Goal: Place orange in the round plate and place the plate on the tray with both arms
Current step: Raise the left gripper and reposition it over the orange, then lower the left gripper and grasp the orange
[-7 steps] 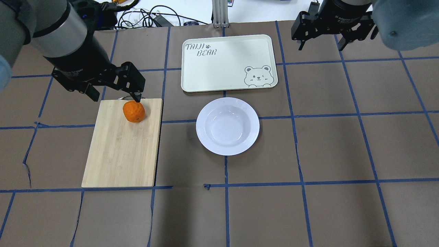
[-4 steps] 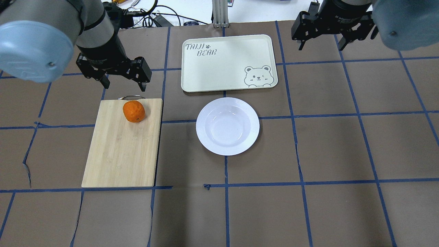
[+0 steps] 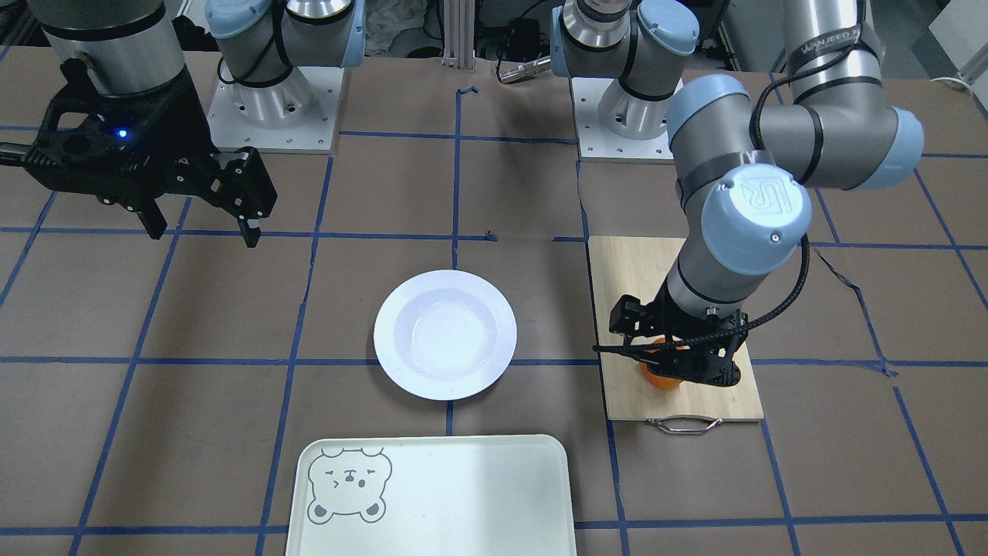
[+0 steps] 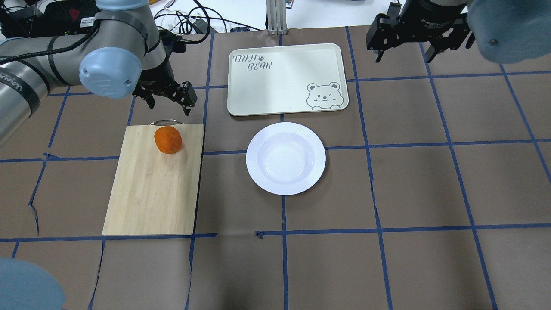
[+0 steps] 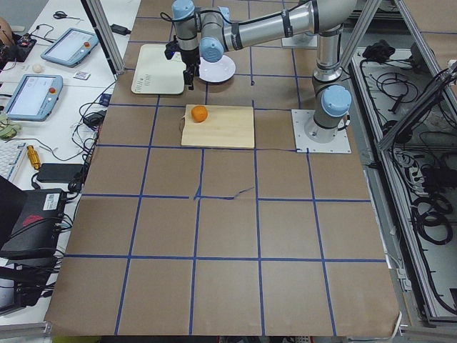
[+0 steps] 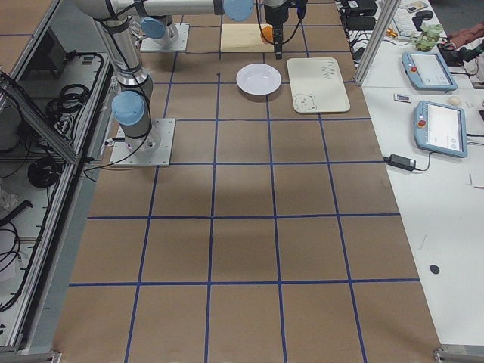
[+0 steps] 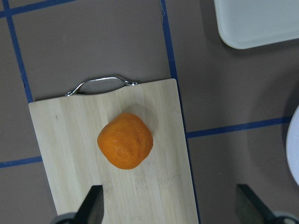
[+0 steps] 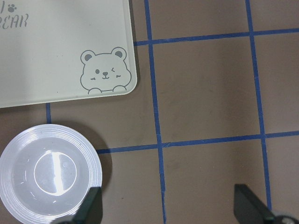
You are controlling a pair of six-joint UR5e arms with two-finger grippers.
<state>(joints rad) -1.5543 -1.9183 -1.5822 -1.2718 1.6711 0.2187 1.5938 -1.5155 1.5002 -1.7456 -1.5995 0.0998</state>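
I should go on moving down until the orange has my left gripper's fingers around its sides [image 7: 125, 141], because it lies free on the cutting board and the fingers are open wider than it.
The orange [image 4: 168, 139] lies on the far end of a bamboo cutting board [image 4: 150, 193], near its metal handle. My left gripper [image 4: 168, 105] hangs open above it, not touching; the left wrist view shows the orange [image 7: 125, 140] ahead of the spread fingers [image 7: 91, 207]. In the front view the left gripper [image 3: 670, 369] hides most of the orange [image 3: 662, 381]. The round plate [image 4: 285, 158] sits empty mid-table, just in front of the empty tray [image 4: 286, 79]. My right gripper [image 4: 404, 56] hovers open beyond the tray's right corner, far from the plate [image 8: 46, 172].
The table is brown paper with a blue tape grid. Cables and an aluminium post [image 4: 275, 17] lie past the far edge. The board's handle [image 7: 100, 84] points towards the tray side. Both arm bases [image 3: 270, 93] stand at the robot's side.
The left arm has swung round and its gripper has sunk lower, staying open near the orange's far side. The orange, plate, tray and right gripper have not moved.
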